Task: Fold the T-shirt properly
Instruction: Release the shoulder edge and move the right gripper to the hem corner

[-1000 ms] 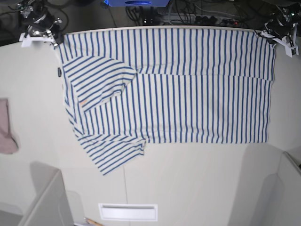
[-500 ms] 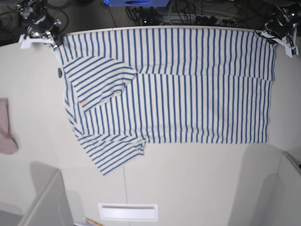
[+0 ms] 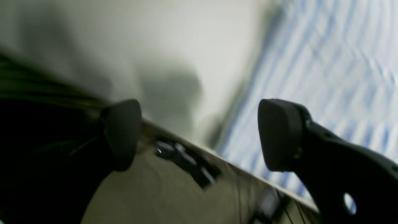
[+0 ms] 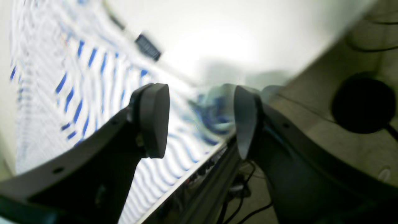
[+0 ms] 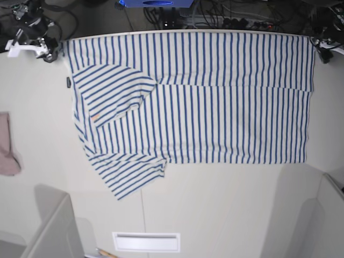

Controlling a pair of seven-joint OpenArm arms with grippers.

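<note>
The front sleeve (image 5: 129, 177) sticks out from the T-shirt's front edge (image 5: 130, 156). The sleeve will follow along, still spread out, when I pull that edge back.
The T-shirt (image 5: 215, 97), white with thin blue stripes, lies flat on the table, doubled over, its far edge along the table's back edge. One sleeve (image 5: 110, 94) is folded onto the body and another (image 5: 131, 174) sticks out at the front left. My right gripper (image 5: 49, 52) hovers just off the shirt's far left corner. In its wrist view the right gripper (image 4: 199, 121) is open, with the blurred shirt corner (image 4: 214, 119) beyond the gap. My left gripper (image 5: 324, 54) is at the far right corner. The left gripper (image 3: 199, 135) is open and empty beside the T-shirt (image 3: 326, 62).
A pink cloth (image 5: 6, 145) lies at the table's left edge. A white slotted plate (image 5: 146, 242) sits near the front. Grey panels stand at the front left (image 5: 54, 231) and front right (image 5: 328, 215). Cables (image 5: 226, 21) run behind the table's back edge.
Both grippers have opened and let go of the shirt's far corners, drawing back a little outward. The shirt has stayed where it lay.
</note>
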